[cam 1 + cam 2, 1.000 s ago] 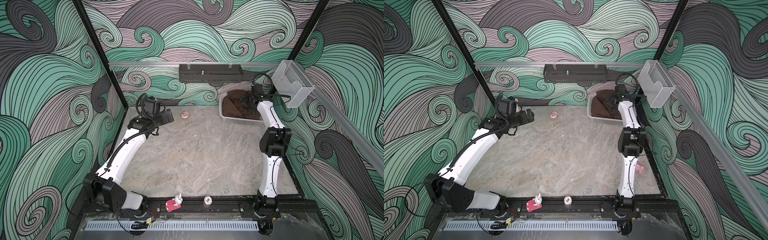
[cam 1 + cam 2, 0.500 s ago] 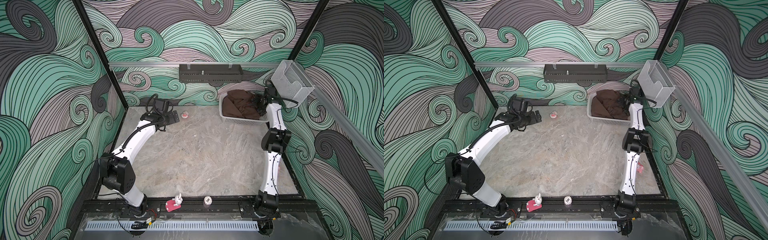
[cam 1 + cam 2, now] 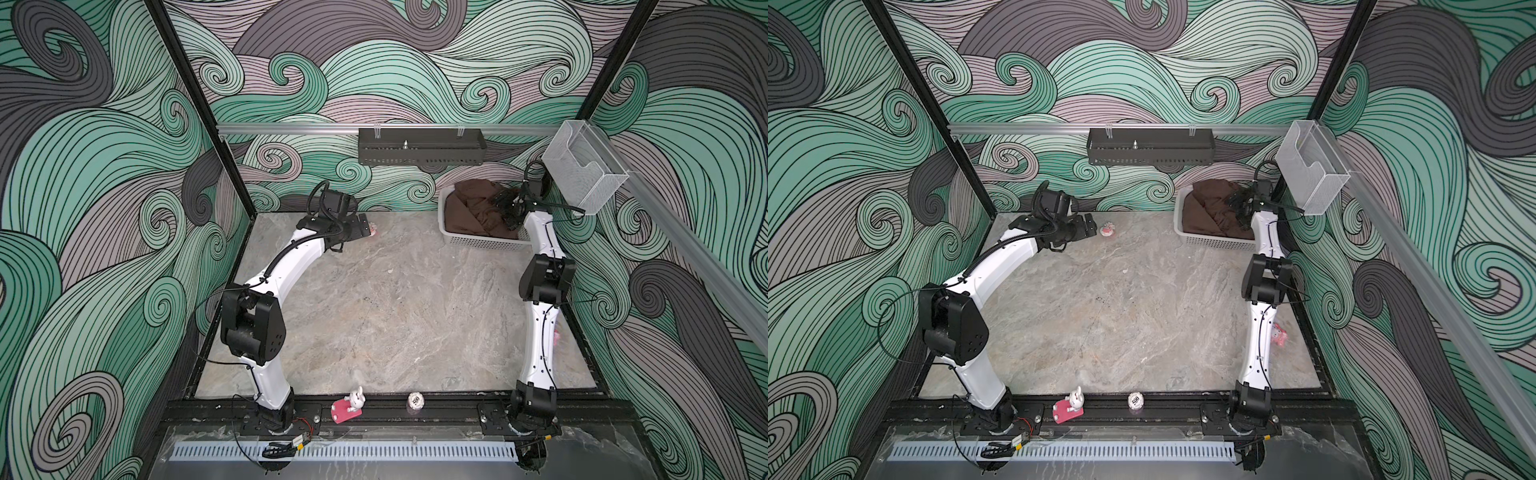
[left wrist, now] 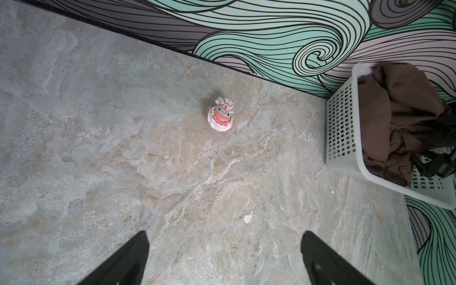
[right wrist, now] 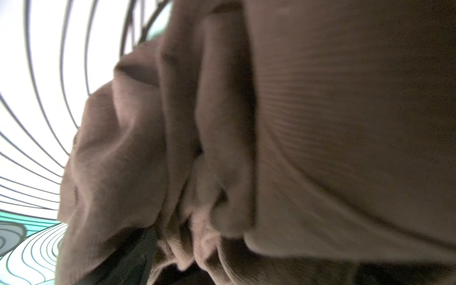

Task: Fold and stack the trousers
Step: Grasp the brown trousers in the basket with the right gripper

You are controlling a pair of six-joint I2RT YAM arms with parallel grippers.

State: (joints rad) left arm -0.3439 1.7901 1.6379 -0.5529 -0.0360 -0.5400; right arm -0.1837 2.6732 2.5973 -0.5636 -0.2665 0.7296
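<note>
I expect the trousers (image 3: 464, 217) to come out whole and leave the white mesh basket empty when I lift them, because only dark brown folds (image 3: 488, 209) fill it.
The dark brown trousers (image 3: 473, 208) (image 3: 1208, 208) lie crumpled in a white mesh basket (image 3: 478, 242) (image 3: 1217, 241) at the back right of the table. My right gripper (image 3: 509, 210) (image 3: 1239, 208) reaches into the basket from its right side, jaws spread wide and pressed into the cloth. In the right wrist view the trousers (image 5: 320, 123) fill the frame and only one dark finger (image 5: 128, 259) shows. My left gripper (image 3: 365, 226) (image 3: 1090, 226) (image 4: 224, 234) hovers open over bare table at the back left, far from the basket (image 4: 343, 138) and the trousers (image 4: 399, 103).
A small pink figurine (image 3: 1108, 229) (image 4: 220, 116) stands just ahead of the left gripper. A rabbit toy (image 3: 348, 407) and a white token (image 3: 416, 401) sit on the front rail. A pink toy (image 3: 1278, 334) lies by the right arm. A black shelf (image 3: 422, 145) and a clear bin (image 3: 582, 170) hang above.
The left arm has swung right along the back wall, bringing its open gripper up to the figurine. The right gripper has shifted only slightly at the basket's right side, in the cloth.
</note>
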